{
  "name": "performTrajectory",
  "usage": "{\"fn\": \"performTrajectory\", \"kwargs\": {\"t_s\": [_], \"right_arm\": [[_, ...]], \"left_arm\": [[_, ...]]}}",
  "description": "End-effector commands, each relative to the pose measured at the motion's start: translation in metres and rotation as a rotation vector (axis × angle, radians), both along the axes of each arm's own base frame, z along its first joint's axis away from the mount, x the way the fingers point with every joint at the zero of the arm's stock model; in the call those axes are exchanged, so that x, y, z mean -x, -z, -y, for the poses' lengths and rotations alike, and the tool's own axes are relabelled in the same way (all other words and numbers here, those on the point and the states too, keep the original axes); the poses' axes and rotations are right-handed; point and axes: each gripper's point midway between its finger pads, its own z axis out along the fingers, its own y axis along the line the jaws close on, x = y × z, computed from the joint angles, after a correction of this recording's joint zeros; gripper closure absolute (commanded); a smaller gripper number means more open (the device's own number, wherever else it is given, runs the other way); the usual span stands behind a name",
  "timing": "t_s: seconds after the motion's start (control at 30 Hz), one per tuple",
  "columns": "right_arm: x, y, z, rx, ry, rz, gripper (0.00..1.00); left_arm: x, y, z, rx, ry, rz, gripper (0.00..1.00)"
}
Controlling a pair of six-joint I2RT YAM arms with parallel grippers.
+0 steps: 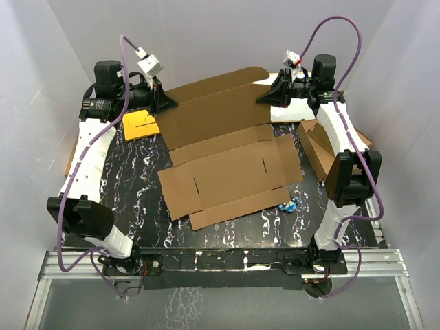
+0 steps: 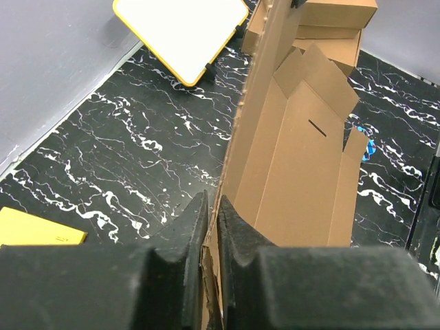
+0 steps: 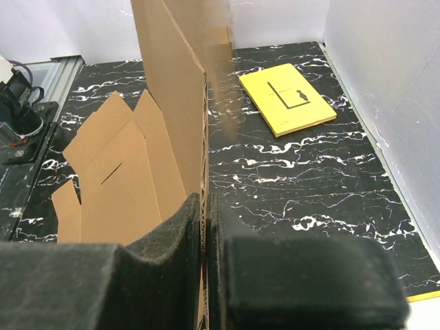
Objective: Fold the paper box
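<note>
The far panel's end [image 2: 224, 180] lies slanted across my left fingers. Next, I open my left gripper and pinch it square before my right gripper grabs the side flap [image 1: 287, 158].
The paper box [image 1: 230, 168] is a large brown die-cut cardboard sheet, its near panels lying flat on the black marbled table and its far panel [image 1: 220, 103] raised. My left gripper [image 1: 167, 104] is shut on the far panel's left end; in the left wrist view the cardboard edge [image 2: 237, 137] runs up from between my fingers [image 2: 212, 227]. My right gripper [image 1: 268, 97] is shut on the far panel's right end; in the right wrist view the corrugated edge [image 3: 205, 137] stands clamped between my fingers [image 3: 208, 206].
A flat yellow card [image 1: 140, 125] lies at the back left, also in the right wrist view [image 3: 287, 97]. A smaller brown cardboard box [image 1: 323, 148] sits at the right edge. A small blue object [image 1: 289, 204] lies near the box's front right corner. A yellow-rimmed white board [image 2: 182, 31] shows in the left wrist view.
</note>
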Motion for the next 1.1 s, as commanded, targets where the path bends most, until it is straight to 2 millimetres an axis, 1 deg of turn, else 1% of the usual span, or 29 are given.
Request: {"fn": "performTrajectory", "kwargs": {"t_s": [0.0,0.07,0.13,0.23,0.3,0.37,0.4,0.47,0.5,0.7,0.73,0.8,0.83,0.9,0.97,1.03,1.07], "right_arm": [[0.01,-0.027,-0.002,-0.006,-0.036,0.13,0.92],[0.01,-0.026,-0.002,-0.006,-0.034,0.129,0.92],[0.01,-0.026,-0.002,-0.006,-0.034,0.125,0.92],[0.008,-0.025,-0.002,-0.004,-0.019,0.113,0.88],[0.006,-0.024,-0.001,-0.002,-0.007,0.104,0.76],[0.006,-0.023,-0.001,0.0,0.008,0.093,0.68],[0.006,-0.021,-0.001,0.0,0.01,0.087,0.65],[0.007,-0.018,-0.001,0.001,0.012,0.075,0.64],[0.008,-0.016,-0.001,0.001,0.011,0.071,0.65],[0.008,-0.016,-0.001,-0.001,0.004,0.069,0.9],[0.007,-0.017,-0.001,-0.001,0.005,0.073,0.92],[0.007,-0.019,-0.001,0.0,0.01,0.08,0.92],[0.006,-0.02,-0.001,0.0,0.012,0.081,0.92],[0.007,-0.021,-0.001,0.0,0.009,0.085,0.92],[0.007,-0.021,-0.001,-0.001,0.006,0.085,0.92],[0.007,-0.02,-0.001,-0.001,0.004,0.082,0.92],[0.007,-0.02,-0.001,-0.001,0.003,0.083,0.92]], "left_arm": [[0.008,-0.02,0.002,-0.005,0.029,0.067,0.95],[0.009,-0.021,0.002,-0.007,0.035,0.073,1.0],[0.01,-0.022,0.002,-0.01,0.04,0.084,1.0],[0.009,-0.024,0.0,-0.02,0.021,0.098,1.0],[0.01,-0.024,-0.002,-0.026,0.01,0.11,1.0],[0.011,-0.025,-0.004,-0.03,-0.002,0.12,1.0],[0.012,-0.025,-0.005,-0.031,-0.004,0.125,1.0],[0.014,-0.027,-0.006,-0.03,-0.009,0.137,1.0],[0.015,-0.027,-0.007,-0.029,-0.009,0.141,1.0],[0.021,-0.023,-0.006,-0.02,0.019,0.144,1.0],[0.022,-0.022,-0.006,-0.019,0.02,0.143,1.0],[0.023,-0.019,-0.008,-0.022,0.017,0.139,1.0],[0.023,-0.018,-0.01,-0.022,0.011,0.138,0.96],[0.024,-0.017,-0.015,-0.019,-0.005,0.139,0.83],[0.025,-0.015,-0.019,-0.015,-0.011,0.14,0.73],[0.027,-0.014,-0.02,-0.01,-0.01,0.138,0.66],[0.027,-0.013,-0.019,-0.008,-0.005,0.133,0.64]]}}
